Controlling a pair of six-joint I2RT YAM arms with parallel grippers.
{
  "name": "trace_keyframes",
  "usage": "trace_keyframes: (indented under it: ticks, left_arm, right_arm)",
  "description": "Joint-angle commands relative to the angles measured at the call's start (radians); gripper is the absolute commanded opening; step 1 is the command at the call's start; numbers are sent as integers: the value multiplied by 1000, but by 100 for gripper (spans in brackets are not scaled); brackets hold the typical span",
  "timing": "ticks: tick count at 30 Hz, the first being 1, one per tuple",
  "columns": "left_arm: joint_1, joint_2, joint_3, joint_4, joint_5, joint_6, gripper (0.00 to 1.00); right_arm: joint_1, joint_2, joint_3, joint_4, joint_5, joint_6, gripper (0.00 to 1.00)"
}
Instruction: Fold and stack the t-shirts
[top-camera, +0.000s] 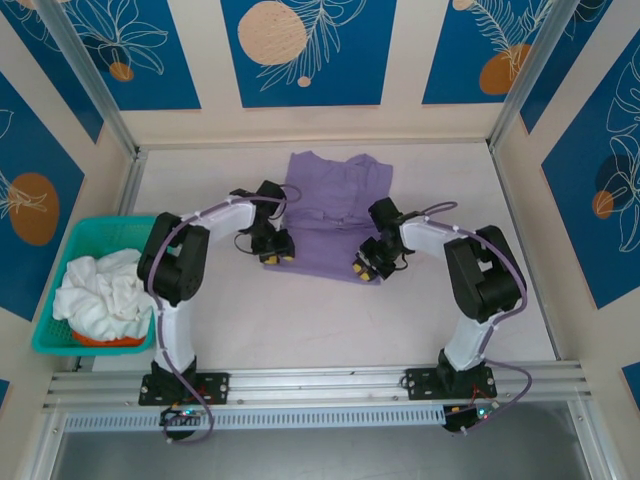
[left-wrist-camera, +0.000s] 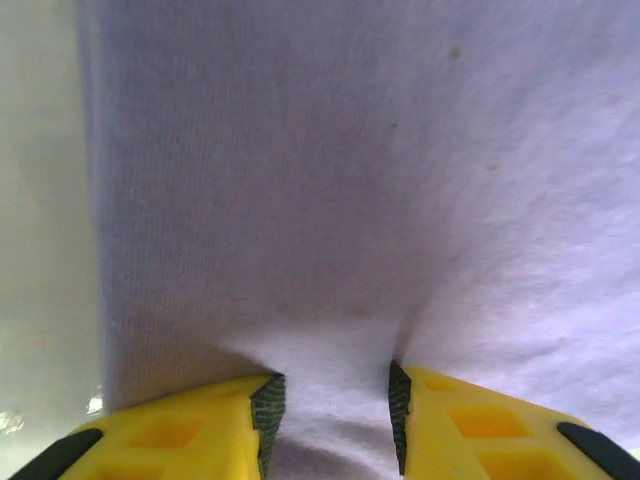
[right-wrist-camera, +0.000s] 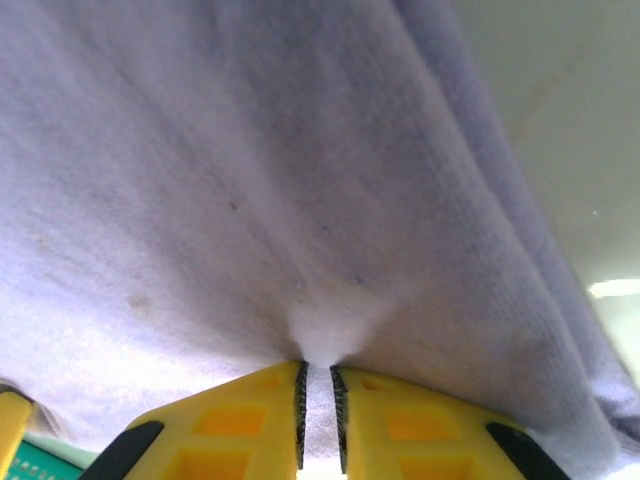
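Note:
A rumpled edge (top-camera: 312, 213) crosses the lavender t-shirt, so next I straighten the middle of that edge (top-camera: 334, 219) with my left gripper before I fold from the t-shirt's near corners.
The lavender t-shirt (top-camera: 335, 195) lies flat on the table's middle, a crease running across it. My left gripper (top-camera: 277, 250) is at its near left corner. In the left wrist view the yellow fingers (left-wrist-camera: 200, 430) stand apart, open, with a hump of the lavender t-shirt (left-wrist-camera: 350, 200) between the pads. At the near right corner, my right gripper (top-camera: 368, 266) is shut on the lavender t-shirt (right-wrist-camera: 250, 180), a thin pinch of the hem held in my right gripper (right-wrist-camera: 316, 410). White t-shirts (top-camera: 100, 290) are heaped in the basket.
The teal basket (top-camera: 60, 250) stands at the table's left edge beside the left arm, with something orange (top-camera: 100, 340) under the white heap. Metal frame posts (top-camera: 95, 80) and panel walls close in the back and sides. Bare table (top-camera: 320, 320) lies between shirt and arm bases.

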Motion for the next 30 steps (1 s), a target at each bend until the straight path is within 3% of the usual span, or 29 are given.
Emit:
trace_keyframes:
  ticks: [1, 10, 14, 17, 21, 24, 30]
  left_arm:
    - [-2, -38, -121, -12, -33, -2, 39]
    - [-52, -316, -455, 32, 72, -110, 40]
    - [-143, -433, -598, 74, 82, -189, 42]
    - [-163, -539, -655, 69, 56, -226, 45]
    - [-160, -685, -641, 15, -1, -244, 55]
    - [-154, -728, -585, -4, -14, -252, 57]
    - [-134, -699, -558, 151, 35, -363, 54]
  right_arm:
    - [26, -45, -78, -125, 94, 39, 20]
    - [147, -185, -159, -234, 225, 31, 26]
    - [197, -263, -218, -244, 244, 54, 29]
    - [278, -346, -220, -260, 307, 74, 30]
    - [344, -439, -220, -220, 336, 95, 31]
    - [353, -455, -200, -183, 343, 78, 30]
    - [288, -309, -95, -131, 282, -58, 24]
